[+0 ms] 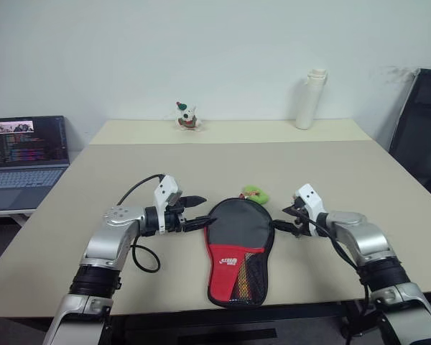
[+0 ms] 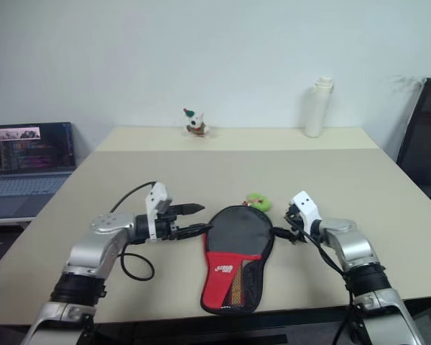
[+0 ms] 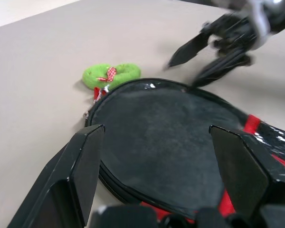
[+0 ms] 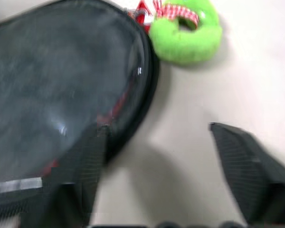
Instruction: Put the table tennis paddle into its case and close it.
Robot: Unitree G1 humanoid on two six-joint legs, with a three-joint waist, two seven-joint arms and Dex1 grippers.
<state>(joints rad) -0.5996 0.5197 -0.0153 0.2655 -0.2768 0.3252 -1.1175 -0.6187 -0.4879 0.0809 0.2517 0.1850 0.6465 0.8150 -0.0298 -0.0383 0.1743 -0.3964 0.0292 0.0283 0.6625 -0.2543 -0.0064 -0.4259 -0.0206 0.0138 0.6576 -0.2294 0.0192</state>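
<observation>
My right gripper is at the case's rim, short of the green plush charm, so it should take the charm while my left gripper steadies the case.
The case lies flat on the table, its round black end away from me and its red panel and mesh pocket toward the front edge. The paddle is hidden. My left gripper is open at the case's left rim, its fingers spread over the round black end. On the case's right rim my right gripper is open, with one finger over bare table and the other at the rim. A green plush charm lies at the case's far end.
A laptop stands open on a side desk at the left. A white bottle and a small figurine stand at the table's far edge. A black chair is at the right.
</observation>
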